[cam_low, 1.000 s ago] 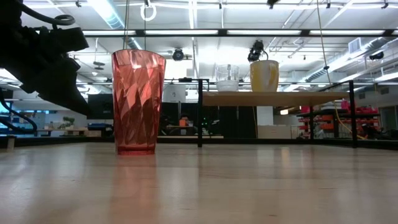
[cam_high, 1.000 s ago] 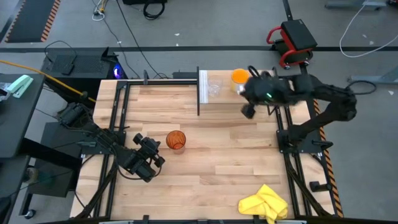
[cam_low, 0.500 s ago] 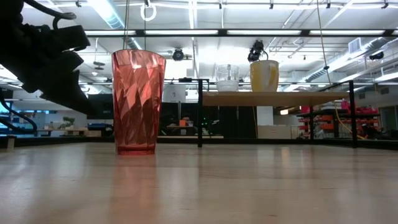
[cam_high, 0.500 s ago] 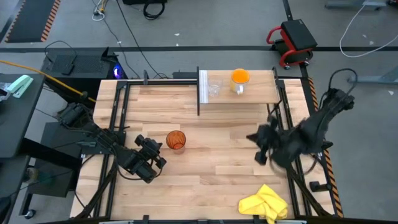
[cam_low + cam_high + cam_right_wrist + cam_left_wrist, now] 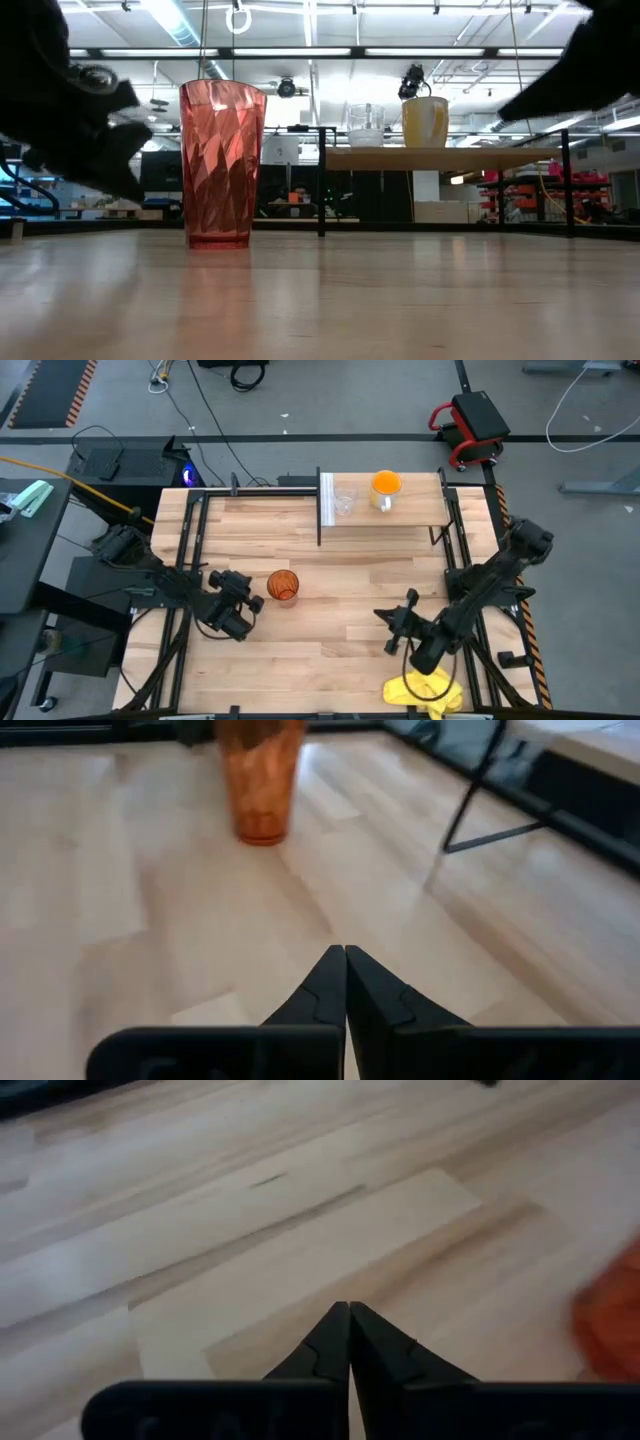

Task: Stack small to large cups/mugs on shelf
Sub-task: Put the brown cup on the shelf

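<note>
The amber tumbler point(image 5: 283, 587) is a long way from the robot's right gripper, so next the left gripper pushes the tumbler toward the table's middle point(image 5: 328, 600), where the right gripper can pick it up.
The tall amber tumbler point(image 5: 283, 585) point(image 5: 222, 165) point(image 5: 260, 780) stands upright on its base on the tabletop, left of centre. On the raised shelf point(image 5: 400, 518) point(image 5: 440, 157) at the far side stand a small clear glass cup point(image 5: 344, 500) point(image 5: 366, 125) and, to its right, an orange mug point(image 5: 385, 487) point(image 5: 425, 122). My left gripper point(image 5: 252, 600) point(image 5: 348, 1308) is shut and empty, low over the table just left of the tumbler. My right gripper point(image 5: 388, 628) point(image 5: 345, 950) is shut and empty over the table's right half, pointing toward the tumbler.
A crumpled yellow cloth point(image 5: 425, 688) lies at the table's near edge on the right, close under my right arm. A white strip lies flat on the shelf's left end. Bare wood point(image 5: 330, 630) lies between the two grippers.
My right gripper has swung away from the mug on the shelf, down and toward the table's near edge, and now hangs low over the right half, turned toward the tumbler. My left gripper has shifted a little toward the tumbler and rolled. The cups have not moved.
</note>
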Controlling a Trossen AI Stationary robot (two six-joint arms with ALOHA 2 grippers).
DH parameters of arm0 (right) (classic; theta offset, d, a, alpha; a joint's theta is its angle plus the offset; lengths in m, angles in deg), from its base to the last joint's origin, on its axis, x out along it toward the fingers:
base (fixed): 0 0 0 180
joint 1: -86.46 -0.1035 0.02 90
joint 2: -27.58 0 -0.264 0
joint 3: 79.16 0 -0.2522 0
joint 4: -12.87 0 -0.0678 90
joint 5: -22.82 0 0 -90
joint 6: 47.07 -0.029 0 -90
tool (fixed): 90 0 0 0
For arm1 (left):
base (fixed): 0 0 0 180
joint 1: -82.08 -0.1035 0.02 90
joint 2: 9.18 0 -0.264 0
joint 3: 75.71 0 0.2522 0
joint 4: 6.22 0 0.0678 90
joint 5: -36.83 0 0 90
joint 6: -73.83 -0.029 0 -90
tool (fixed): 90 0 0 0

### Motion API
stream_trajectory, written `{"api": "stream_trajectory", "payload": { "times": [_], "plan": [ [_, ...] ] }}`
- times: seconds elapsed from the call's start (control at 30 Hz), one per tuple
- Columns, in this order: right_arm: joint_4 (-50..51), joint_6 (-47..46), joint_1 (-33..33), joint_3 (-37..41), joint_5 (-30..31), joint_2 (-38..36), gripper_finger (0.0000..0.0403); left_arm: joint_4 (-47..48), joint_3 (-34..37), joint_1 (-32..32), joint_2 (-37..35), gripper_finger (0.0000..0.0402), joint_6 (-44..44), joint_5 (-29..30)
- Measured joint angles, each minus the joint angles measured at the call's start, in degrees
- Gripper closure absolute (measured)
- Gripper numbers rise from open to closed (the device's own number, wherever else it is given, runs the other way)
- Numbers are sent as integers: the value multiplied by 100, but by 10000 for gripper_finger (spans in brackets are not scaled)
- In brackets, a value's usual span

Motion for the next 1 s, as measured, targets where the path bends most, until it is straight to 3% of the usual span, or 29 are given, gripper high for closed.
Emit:
{"api": "stream_trajectory", "payload": {
  "times": [0.17, 0.33, 0.43, 0.57, 0.73, 0.87, 1.0],
  "plan": [
    [-397, -75, 294, 65, 464, 681, 393, -1642, 804, 11, 0, 392, -448, 34],
    [-716, -140, 679, 61, 532, 1101, 395, -4186, 1447, 38, 0, 387, -2487, 118],
    [-861, -131, 830, 59, 526, 1260, 397, -5225, 1643, 1, -1, 385, -3554, 120],
    [-944, -66, 937, 58, 521, 1379, 397, -5683, 1702, -122, -2, 389, -4405, -63],
    [-1064, 45, 956, 58, 449, 1433, 397, -5966, 1702, -277, -2, 391, -5268, -835],
    [-1080, 102, 951, 58, 370, 1428, 396, -6295, 1702, -264, -2, 372, -6106, -1178],
    [-1147, 182, 951, 58, 281, 1420, 390, -6421, 1702, -264, -2, 347, -6382, -1309]
  ]
}}
